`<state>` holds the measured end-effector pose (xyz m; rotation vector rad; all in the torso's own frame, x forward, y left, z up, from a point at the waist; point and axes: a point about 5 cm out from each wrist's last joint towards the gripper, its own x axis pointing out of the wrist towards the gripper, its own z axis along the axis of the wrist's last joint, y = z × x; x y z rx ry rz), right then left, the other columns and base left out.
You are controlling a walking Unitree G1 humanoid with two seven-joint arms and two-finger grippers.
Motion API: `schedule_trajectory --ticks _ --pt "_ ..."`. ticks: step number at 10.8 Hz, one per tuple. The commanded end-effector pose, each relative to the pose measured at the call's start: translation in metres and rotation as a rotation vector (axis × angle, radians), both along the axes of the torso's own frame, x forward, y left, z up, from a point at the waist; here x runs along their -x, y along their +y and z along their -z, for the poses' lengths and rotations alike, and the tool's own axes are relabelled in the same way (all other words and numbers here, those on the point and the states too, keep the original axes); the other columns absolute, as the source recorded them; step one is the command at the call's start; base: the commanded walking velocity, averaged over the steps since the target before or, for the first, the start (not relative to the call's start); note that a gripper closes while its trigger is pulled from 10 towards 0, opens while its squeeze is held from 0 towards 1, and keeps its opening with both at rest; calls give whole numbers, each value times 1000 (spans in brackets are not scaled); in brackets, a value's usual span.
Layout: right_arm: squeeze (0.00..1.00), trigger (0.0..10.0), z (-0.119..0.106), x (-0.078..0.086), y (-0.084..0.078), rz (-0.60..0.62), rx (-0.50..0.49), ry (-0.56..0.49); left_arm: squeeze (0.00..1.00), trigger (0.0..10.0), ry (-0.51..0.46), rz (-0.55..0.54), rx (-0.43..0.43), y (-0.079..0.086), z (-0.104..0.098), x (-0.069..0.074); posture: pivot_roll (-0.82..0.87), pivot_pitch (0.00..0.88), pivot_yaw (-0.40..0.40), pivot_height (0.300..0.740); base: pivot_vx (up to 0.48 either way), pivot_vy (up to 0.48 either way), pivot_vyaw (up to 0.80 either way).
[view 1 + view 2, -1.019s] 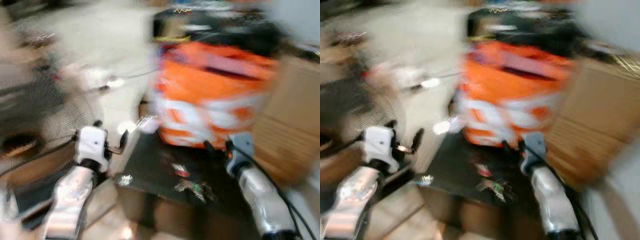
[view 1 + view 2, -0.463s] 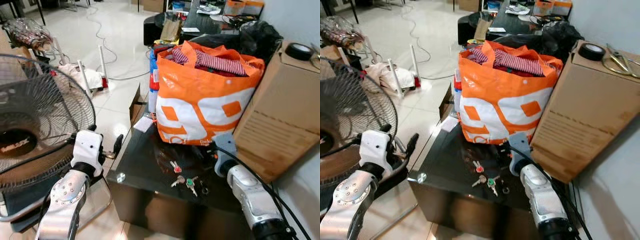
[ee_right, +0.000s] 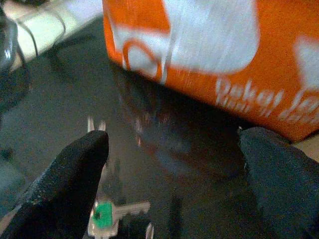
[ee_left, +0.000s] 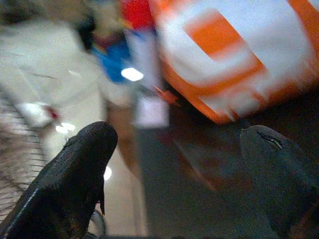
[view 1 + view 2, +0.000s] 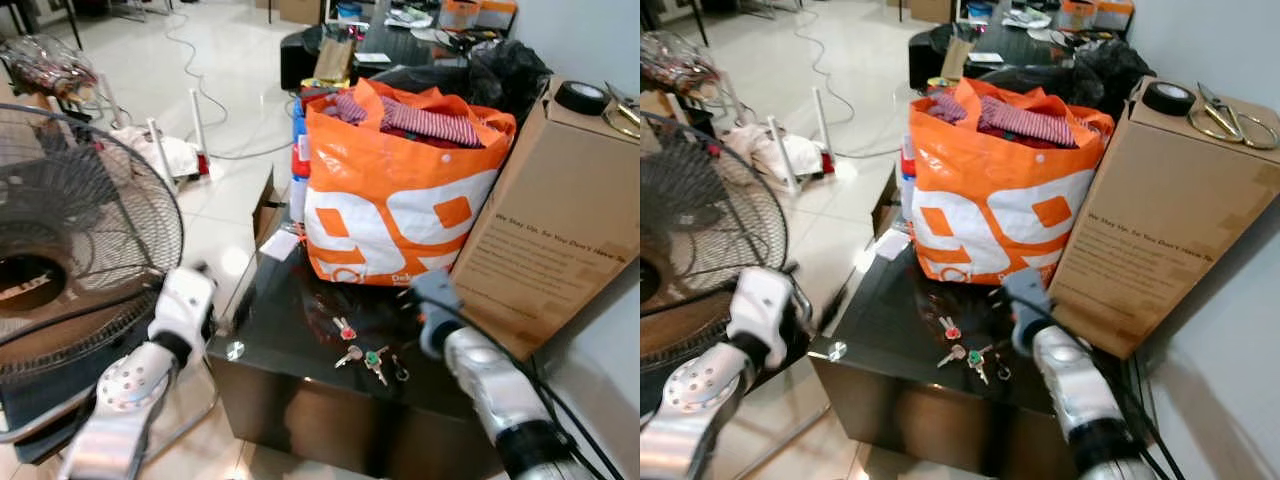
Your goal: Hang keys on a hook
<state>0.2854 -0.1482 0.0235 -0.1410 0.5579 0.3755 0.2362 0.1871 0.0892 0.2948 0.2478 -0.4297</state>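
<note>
A dark gap (image 5: 389,364) lies between the small key and the green-capped key, so the small key will come up by itself when the robot lifts it.
A bunch of keys (image 5: 365,355) with red and green caps lies on the black glass table (image 5: 285,325), just in front of an orange bag. My right gripper (image 3: 174,138) hovers low over the table, open, a little to the right of the keys; the green-capped key (image 3: 107,214) shows close by its fingers (image 3: 70,184). My right arm (image 5: 480,370) reaches in from the lower right. My left gripper (image 4: 177,133) is open and empty beyond the table's left edge, between the table and a fan, its arm (image 5: 150,365) blurred. No hook can be made out.
The stuffed orange shopping bag (image 5: 400,190) stands at the back of the table. A tall cardboard box (image 5: 560,210) with a tape roll (image 5: 580,95) and scissors (image 5: 1230,118) on top is at the right. A standing fan (image 5: 70,250) is close on the left. Cables cross the tiled floor (image 5: 215,110).
The heavy blur of a second ago has cleared and the camera has shifted a little. The left arm has moved slightly and is blurred. The keys lie where they were.
</note>
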Motion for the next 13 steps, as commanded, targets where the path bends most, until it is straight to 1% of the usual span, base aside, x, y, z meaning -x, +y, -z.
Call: schedule_trajectory --ticks 1,2,3,4,5,6,7,8,9,10,11,12,13 --pt "1000 10000 9 1 -1 8 33 69 557 10000 92 105 -23 -5 11 7 -64 25 -51 740 0 0 0" --pt "1000 10000 21 4 -1 11 49 160 557 10000 157 205 -59 -7 17 12 -69 29 -48 740 0 0 0" --pt "1000 10000 26 8 1 -20 51 213 557 10000 173 245 -60 -8 17 12 -75 34 -49 740 0 0 0" --pt "125 10000 31 12 0 -53 69 269 557 10000 186 255 -50 -10 17 11 -78 36 -52 740 0 0 0" --pt "0 10000 33 13 -1 -68 82 295 557 10000 199 269 -46 -10 17 11 -78 36 -52 740 0 0 0" --pt "0 10000 33 12 -1 -62 50 301 565 10000 215 283 -28 -12 16 13 -82 44 -59 740 0 0 0" --pt "0 10000 29 11 -1 -54 -37 302 576 10000 221 281 13 -13 15 14 -84 47 -61 740 0 0 0" --pt "0 10000 27 13 -4 -60 -66 318 573 10000 219 278 26 -13 13 14 -91 51 -60 740 0 0 0" --pt "0 9333 33 18 -11 -61 -27 360 576 10000 225 286 37 -15 12 12 -95 53 -60 740 0 0 0" --pt "0 9333 34 19 -12 -55 -18 371 576 10000 227 289 40 -16 12 12 -95 54 -59 740 0 0 0" --pt "0 4353 36 20 -14 -35 -7 383 580 10000 232 296 53 -16 11 12 -95 54 -59 740 0 0 0" --pt "0 0 38 23 -14 -31 -9 405 576 10000 250 311 67 -14 11 13 -94 57 -59 740 0 0 0" --pt "0 0 40 24 -15 -26 -3 414 573 10000 258 316 66 -13 12 14 -91 57 -60 740 0 0 0"
